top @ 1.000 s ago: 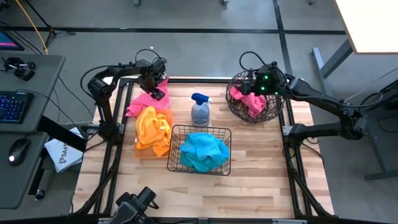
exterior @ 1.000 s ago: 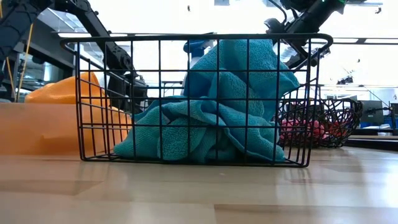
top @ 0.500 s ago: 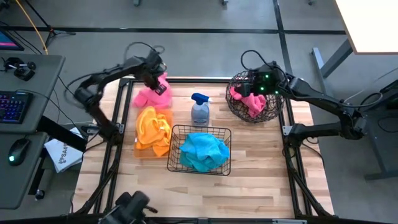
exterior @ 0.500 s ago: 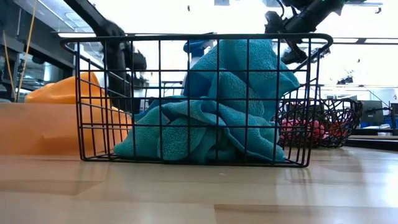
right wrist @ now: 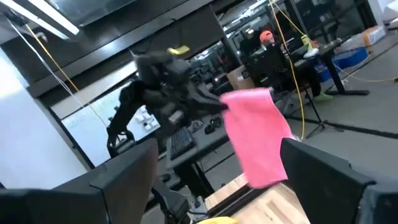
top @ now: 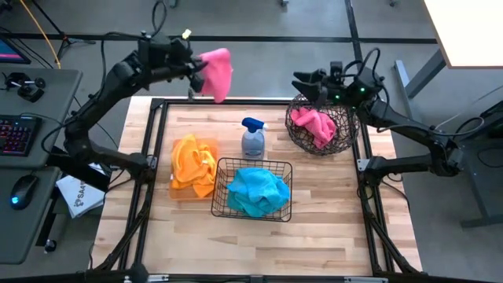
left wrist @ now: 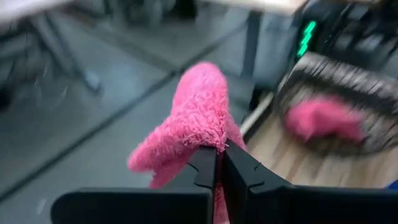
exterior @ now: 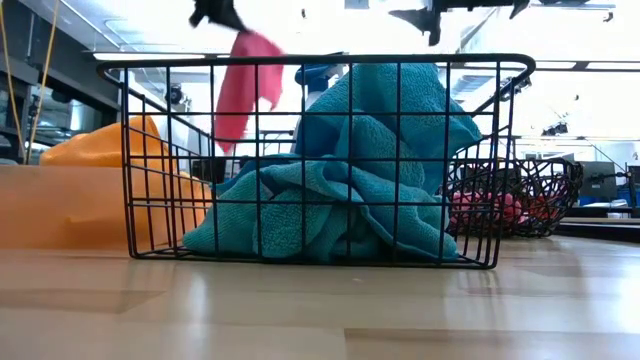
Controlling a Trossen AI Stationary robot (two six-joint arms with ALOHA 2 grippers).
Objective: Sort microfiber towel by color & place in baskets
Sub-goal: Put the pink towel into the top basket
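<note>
I should take over the pink towel [top: 218, 76] with my right gripper and lower it into the round wire basket [top: 343, 123], because my left gripper is holding the towel far from that basket.
My left gripper [top: 198, 66] is raised high over the table's far left corner, shut on a pink microfiber towel [top: 218, 72], which also shows in the low view [exterior: 245, 85] and the right wrist view [right wrist: 258, 134]. My right gripper [top: 308, 82] stands open above the far rim of the round wire basket [top: 350, 130]. Another pink towel [top: 313, 126] lies in that basket. Turquoise towels [top: 258, 191] fill the black wire basket [top: 253, 160]. Orange towels [top: 194, 159] are piled on the orange tray [exterior: 60, 205]. My left gripper pinches a bunched part of the pink towel [left wrist: 208, 138] between its two fingers, at the towel's upper end. The fingers reach in roughly level from the table's left. The towel [exterior: 245, 110] is lifted clear of the table and hangs slack below the fingers.
A grey spray bottle [top: 252, 140] with a blue trigger stands at mid-table, between the orange pile and the round basket. Bare wood lies along the near edge [top: 259, 244]. A desk with a keyboard [top: 16, 134] stands off the table's left side.
My left gripper has taken hold of the pink towel at the table's far left and gone up with it; the towel has come clear of the table and now hangs in the air. My right gripper has risen from the round basket toward the far edge.
</note>
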